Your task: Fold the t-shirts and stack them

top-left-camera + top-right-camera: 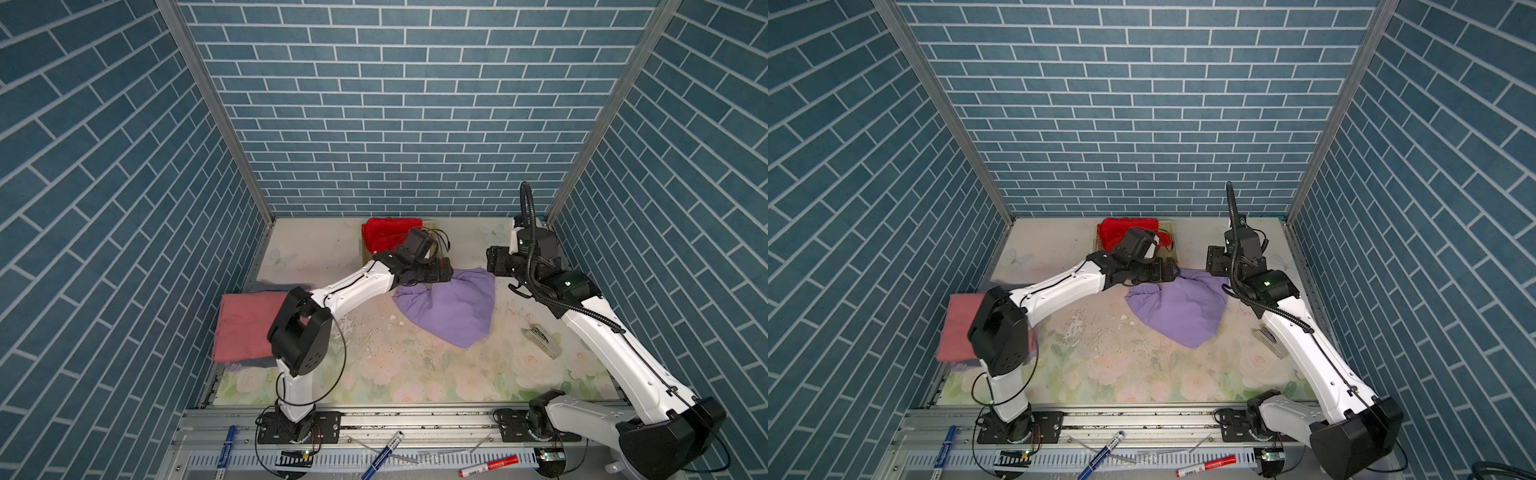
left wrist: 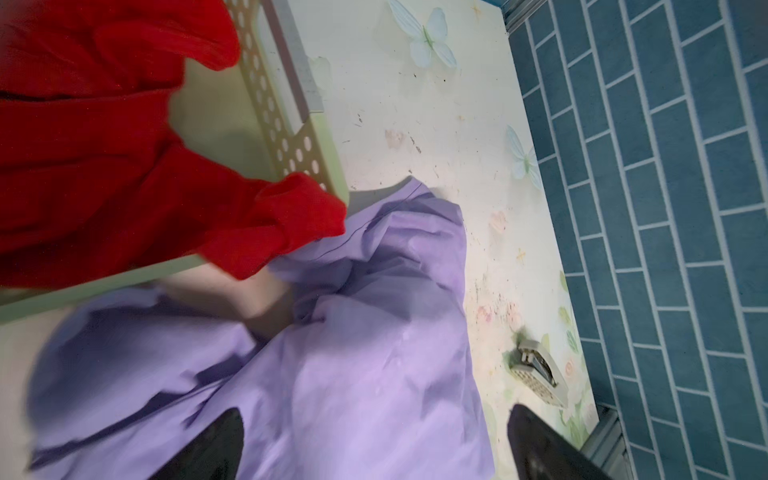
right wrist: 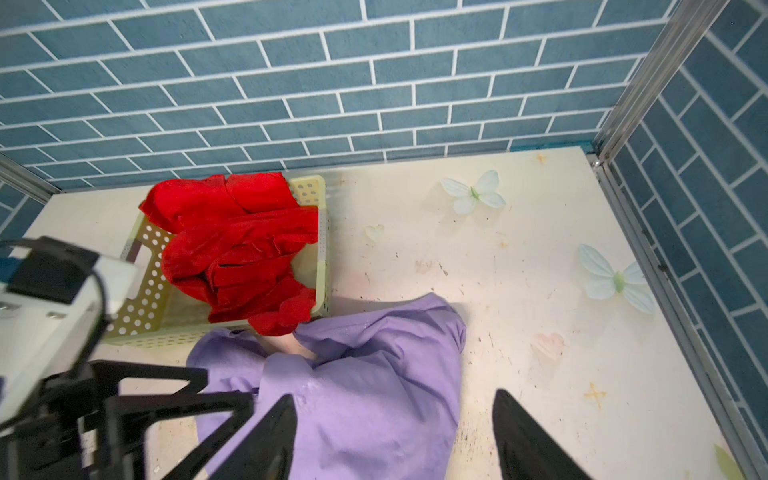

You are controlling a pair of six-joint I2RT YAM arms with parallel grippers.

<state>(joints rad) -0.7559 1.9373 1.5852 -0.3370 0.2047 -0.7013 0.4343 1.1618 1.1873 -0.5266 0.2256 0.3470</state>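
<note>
I should use my left gripper to move the basket aside (image 3: 322,256) first, because it crowds the lilac t-shirt's far edge (image 3: 318,323). Both grippers will then take the t-shirt and spread it.
A crumpled lilac-purple t-shirt (image 1: 453,307) (image 1: 1179,307) lies mid-table. My left gripper (image 1: 446,270) (image 2: 376,415) hovers open over its far left edge, jaws wide apart with only cloth below. My right gripper (image 1: 494,259) (image 3: 395,399) stands part open high above the shirt's far right edge, holding nothing. A bright red t-shirt (image 1: 388,235) (image 3: 237,249) is bunched in the basket at the back, one corner hanging over the rim. At the left a folded salmon-pink t-shirt (image 1: 245,328) (image 1: 957,328) rests on a grey one (image 1: 270,286).
The pale yellow perforated basket (image 3: 322,249) (image 2: 291,124) stands against the back wall, touching the lilac cloth. A small grey device (image 1: 544,340) (image 2: 540,374) lies on the table at the right. Markers (image 1: 382,453) lie on the front rail. Blue brick walls enclose three sides.
</note>
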